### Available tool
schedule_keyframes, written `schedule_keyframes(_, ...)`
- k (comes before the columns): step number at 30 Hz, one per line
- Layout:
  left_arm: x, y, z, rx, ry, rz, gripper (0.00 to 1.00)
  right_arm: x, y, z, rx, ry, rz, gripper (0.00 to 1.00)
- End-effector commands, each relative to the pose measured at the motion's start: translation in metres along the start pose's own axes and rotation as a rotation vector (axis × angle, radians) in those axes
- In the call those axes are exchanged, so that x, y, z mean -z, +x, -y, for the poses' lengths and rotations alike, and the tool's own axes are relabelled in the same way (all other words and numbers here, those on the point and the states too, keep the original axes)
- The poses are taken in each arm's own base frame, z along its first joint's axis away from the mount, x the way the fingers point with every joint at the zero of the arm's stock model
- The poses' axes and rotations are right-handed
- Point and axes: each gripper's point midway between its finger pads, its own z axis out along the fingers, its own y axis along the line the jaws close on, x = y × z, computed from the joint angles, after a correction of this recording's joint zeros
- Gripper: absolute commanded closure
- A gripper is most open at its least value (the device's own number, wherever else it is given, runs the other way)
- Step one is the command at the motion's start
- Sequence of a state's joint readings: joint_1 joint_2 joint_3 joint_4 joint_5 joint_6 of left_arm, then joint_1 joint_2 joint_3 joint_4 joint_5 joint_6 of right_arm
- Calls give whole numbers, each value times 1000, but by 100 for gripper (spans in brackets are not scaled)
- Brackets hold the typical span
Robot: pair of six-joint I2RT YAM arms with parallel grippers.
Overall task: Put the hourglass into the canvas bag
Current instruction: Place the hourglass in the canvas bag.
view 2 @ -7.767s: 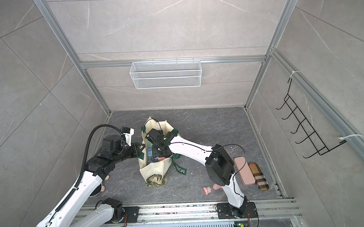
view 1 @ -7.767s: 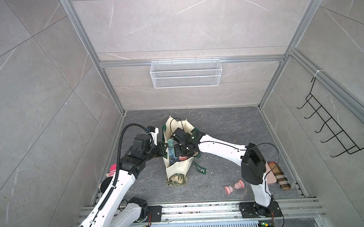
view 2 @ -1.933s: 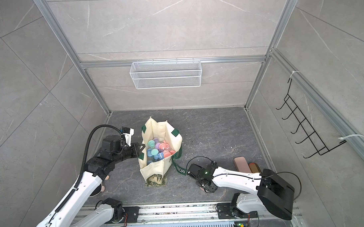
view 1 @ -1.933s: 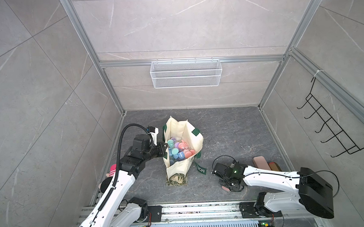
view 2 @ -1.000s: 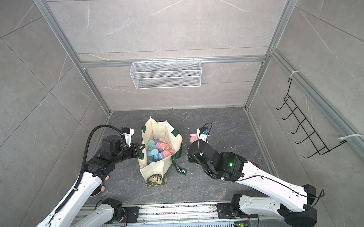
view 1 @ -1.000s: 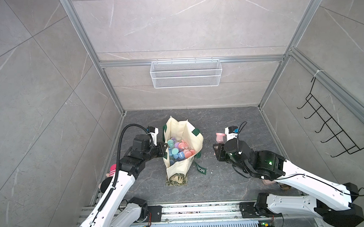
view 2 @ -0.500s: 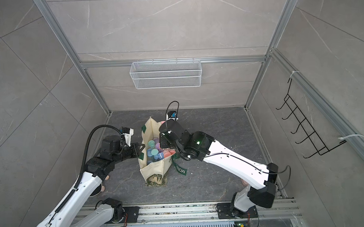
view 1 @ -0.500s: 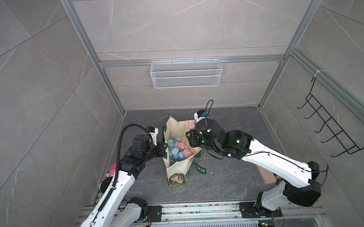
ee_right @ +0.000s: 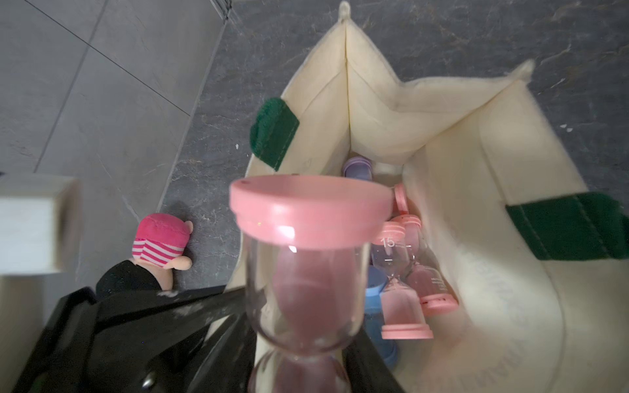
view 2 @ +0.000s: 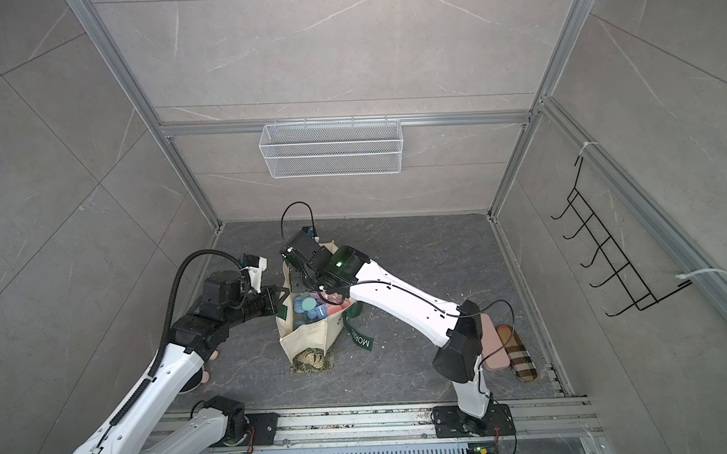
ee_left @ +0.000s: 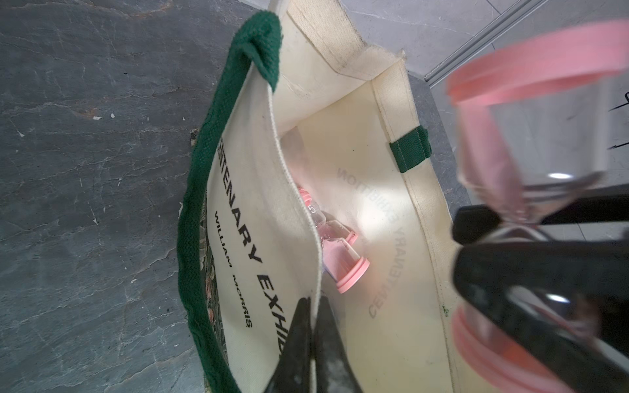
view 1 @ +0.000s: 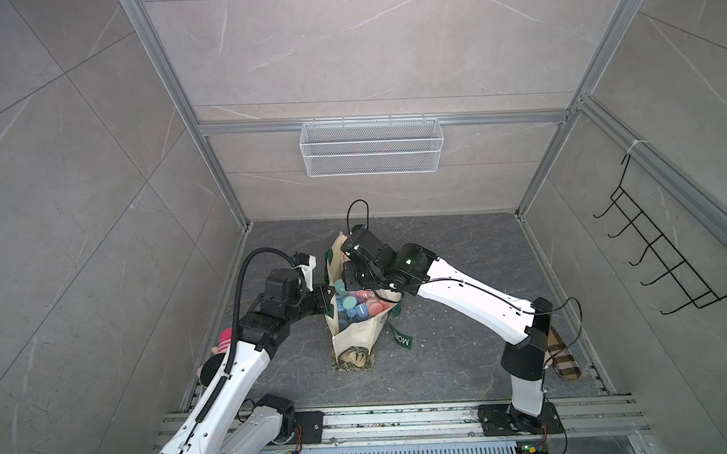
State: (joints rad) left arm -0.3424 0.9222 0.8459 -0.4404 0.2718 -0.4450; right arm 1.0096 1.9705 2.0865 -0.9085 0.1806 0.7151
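Observation:
The canvas bag's opening is wide under the hourglass in the robot's right gripper, so that gripper should keep going down past the canvas bag's rim and then release over the hourglasses inside.
The cream canvas bag with dark green straps stands open on the grey floor in both top views. My left gripper is shut on its left rim and holds the mouth open. My right gripper is shut on the narrow waist of a pink-capped hourglass filled with pink sand. It hangs over the bag's opening. The same hourglass looms blurred in the left wrist view. In a top view my right wrist covers it. Several pink, blue and purple hourglasses lie inside the bag.
A plush doll in a pink striped hat lies by the left wall. A flat pink case and a plaid slipper lie at the right. A green tag trails from the bag. A wire basket hangs on the back wall.
My right arm has carried the hourglass leftwards from beside the bag to over its open mouth and lower. The left gripper has kept its hold on the rim.

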Motion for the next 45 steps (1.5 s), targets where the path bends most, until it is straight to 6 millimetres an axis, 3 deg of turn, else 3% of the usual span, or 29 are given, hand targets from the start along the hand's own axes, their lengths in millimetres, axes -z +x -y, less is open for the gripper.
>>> schedule_keyframes(1,8,-4,15,-26,67,20,100,-16,5,5,-27,9,-62,100)
schedule_keyframes(9,9,-5,15,-29,66,25,100,-71,19,20,-36,71,-159,100)
schedule_keyframes(20,10,-6,15,-31,64,26,100,-117,43,38,-54,142,-263,100)
schedule_keyframes(25,10,-5,15,-29,67,29,100,-124,50,41,-54,144,-277,79)
schedule_keyframes(28,11,-6,16,-33,68,29,100,-124,49,38,-48,134,-274,63)
schedule_keyframes(33,12,-5,16,-31,68,31,100,-113,41,36,-45,121,-236,47)
schedule_keyframes(39,11,-6,16,-31,70,31,100,-92,27,27,-19,99,-181,39)
schedule_keyframes(45,11,-6,16,-31,68,30,100,-53,8,10,47,81,-87,35)
